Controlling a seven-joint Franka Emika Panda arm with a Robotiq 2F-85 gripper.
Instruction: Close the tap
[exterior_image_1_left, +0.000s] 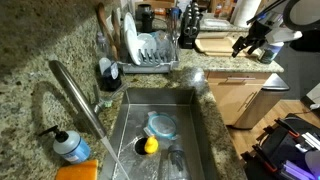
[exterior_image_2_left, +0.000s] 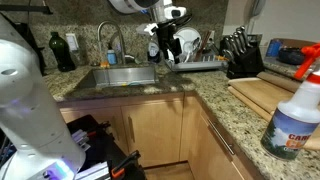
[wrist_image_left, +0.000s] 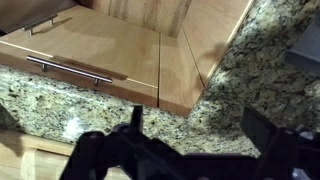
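The robot's gripper hangs over the counter (exterior_image_1_left: 222, 63) by the cutting board, a long way from the tap, so it should swing back across the sink toward the tap's lever.
The tap (exterior_image_1_left: 75, 95) is a tall arched silver gooseneck at the back of the steel sink (exterior_image_1_left: 190, 120). A thin pale line runs down from its spout into the basin. It also shows in an exterior view (exterior_image_2_left: 110, 38). My gripper (exterior_image_1_left: 250, 45) hangs above the granite counter corner, well away from the tap and past the dish rack (exterior_image_1_left: 150, 50). It also shows in an exterior view (exterior_image_2_left: 165, 45). In the wrist view the gripper (wrist_image_left: 200, 128) is open and empty, its dark fingers wide apart over the granite.
A blue-and-white soap bottle (exterior_image_1_left: 70, 145) and an orange sponge (exterior_image_1_left: 78, 172) sit by the tap's base. The sink holds a yellow object (exterior_image_1_left: 150, 145) and a blue-rimmed container (exterior_image_1_left: 162, 125). A knife block (exterior_image_2_left: 240, 55), a cutting board (exterior_image_2_left: 265, 95) and a spray bottle (exterior_image_2_left: 295, 110) stand on the counter.
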